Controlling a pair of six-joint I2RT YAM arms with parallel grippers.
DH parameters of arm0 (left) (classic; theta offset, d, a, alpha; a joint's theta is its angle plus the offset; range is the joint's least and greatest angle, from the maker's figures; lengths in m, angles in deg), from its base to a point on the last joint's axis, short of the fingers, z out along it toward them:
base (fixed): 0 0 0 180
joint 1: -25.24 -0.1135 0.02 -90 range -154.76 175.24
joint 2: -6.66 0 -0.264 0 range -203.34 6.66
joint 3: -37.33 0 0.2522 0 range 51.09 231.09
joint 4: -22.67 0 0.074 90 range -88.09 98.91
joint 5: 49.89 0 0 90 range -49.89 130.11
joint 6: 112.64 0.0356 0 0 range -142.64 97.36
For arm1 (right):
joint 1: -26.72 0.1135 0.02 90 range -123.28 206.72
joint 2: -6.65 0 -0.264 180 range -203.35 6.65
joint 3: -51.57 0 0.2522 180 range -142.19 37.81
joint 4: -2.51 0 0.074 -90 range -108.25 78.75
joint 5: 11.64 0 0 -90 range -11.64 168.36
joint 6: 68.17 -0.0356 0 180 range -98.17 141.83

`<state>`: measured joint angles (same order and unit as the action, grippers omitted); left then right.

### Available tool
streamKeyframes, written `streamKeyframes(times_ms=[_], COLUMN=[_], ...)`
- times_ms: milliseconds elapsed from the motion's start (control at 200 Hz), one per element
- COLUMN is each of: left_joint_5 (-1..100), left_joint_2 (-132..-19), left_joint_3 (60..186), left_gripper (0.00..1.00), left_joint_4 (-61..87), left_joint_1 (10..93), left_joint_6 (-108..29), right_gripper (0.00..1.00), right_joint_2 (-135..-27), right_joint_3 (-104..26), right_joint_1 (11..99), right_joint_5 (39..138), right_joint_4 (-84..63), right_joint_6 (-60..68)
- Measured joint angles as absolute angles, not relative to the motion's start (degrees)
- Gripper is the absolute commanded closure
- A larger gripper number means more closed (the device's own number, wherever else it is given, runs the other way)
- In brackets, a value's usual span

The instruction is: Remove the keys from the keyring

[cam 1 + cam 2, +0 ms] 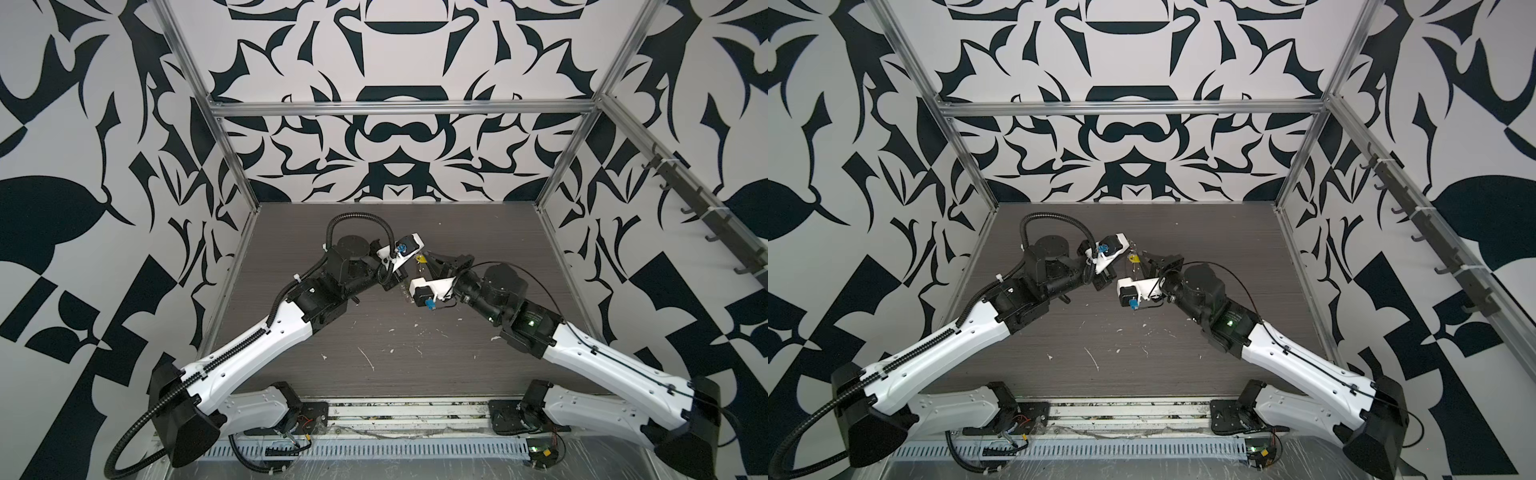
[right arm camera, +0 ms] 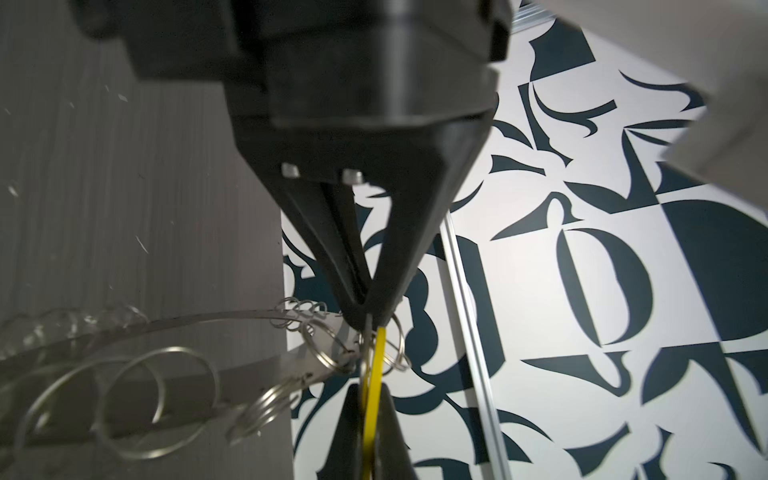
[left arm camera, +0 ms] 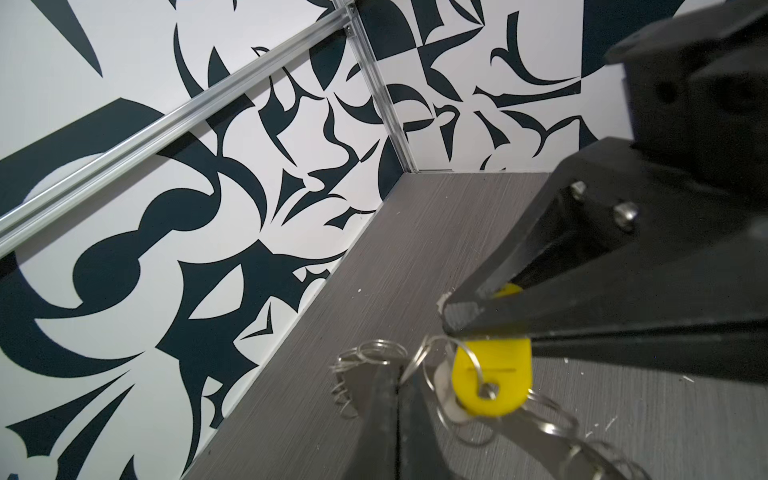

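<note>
I should open my right gripper to let go of the yellow tag and reach for the keyring (image 3: 552, 413) from a different side, because both grippers are crowding the tag's ring end (image 3: 489, 391).
The yellow tag of the keys (image 3: 494, 374) hangs above the table between both grippers, and shows small in both top views (image 1: 421, 259) (image 1: 1134, 258). My right gripper (image 2: 368, 401) is shut on the tag, which is edge-on in the right wrist view (image 2: 372, 374). It reaches in from the side in the left wrist view (image 3: 451, 316). The keyring (image 2: 166, 328), a thin silver hoop fringed with small rings, trails away from the tag. My left gripper (image 3: 395, 384) is shut on the keyring's metal right beside the tag, tip to tip with the right gripper (image 2: 365, 318).
The dark wood-grain table (image 1: 374, 332) carries white paint flecks (image 1: 365, 357) near the front. Patterned walls with aluminium frame rails (image 1: 399, 108) enclose it on three sides. Both arms meet over the table's middle rear.
</note>
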<state>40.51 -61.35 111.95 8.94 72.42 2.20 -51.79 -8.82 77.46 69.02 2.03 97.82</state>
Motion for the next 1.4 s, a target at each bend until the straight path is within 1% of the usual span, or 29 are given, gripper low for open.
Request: streamKeyframes(times_ms=[175, 375, 585, 775, 1015, 1195, 1400], left_joint_5=[38.7, 38.5, 41.7, 44.9, 46.0, 45.9, 49.0], left_joint_2=[-61.3, -61.1, -60.5, -60.4, -60.4, -62.8, -69.1], left_joint_3=[107.0, 104.1, 102.1, 101.6, 101.7, 104.4, 114.2], left_gripper=[1.00, 1.00, 1.00, 1.00, 1.00, 1.00, 1.00], left_joint_4=[13.8, 20.9, 28.2, 32.0, 35.6, 39.0, 40.0], left_joint_1=[72.4, 72.2, 72.1, 71.7, 71.3, 70.7, 69.2], left_joint_6=[2.0, 1.3, 0.9, 0.2, -1.0, -2.0, -3.1], right_gripper=[1.00, 1.00, 1.00, 1.00, 1.00, 1.00, 1.00], right_joint_2=[-54.7, -55.5, -54.0, -53.0, -53.4, -54.6, -56.1], right_joint_3=[-5.7, -5.4, -5.8, -6.7, -9.3, -12.8, -18.9], right_joint_1=[79.6, 79.8, 80.1, 80.2, 80.4, 77.6, 72.5], right_joint_5=[63.1, 61.5, 61.6, 61.9, 62.1, 64.9, 69.4], right_joint_4=[8.6, 12.1, 13.4, 12.7, 12.0, 11.5, 10.9], right_joint_6=[107.2, 112.0, 114.2, 115.7, 115.5, 115.0, 115.0])
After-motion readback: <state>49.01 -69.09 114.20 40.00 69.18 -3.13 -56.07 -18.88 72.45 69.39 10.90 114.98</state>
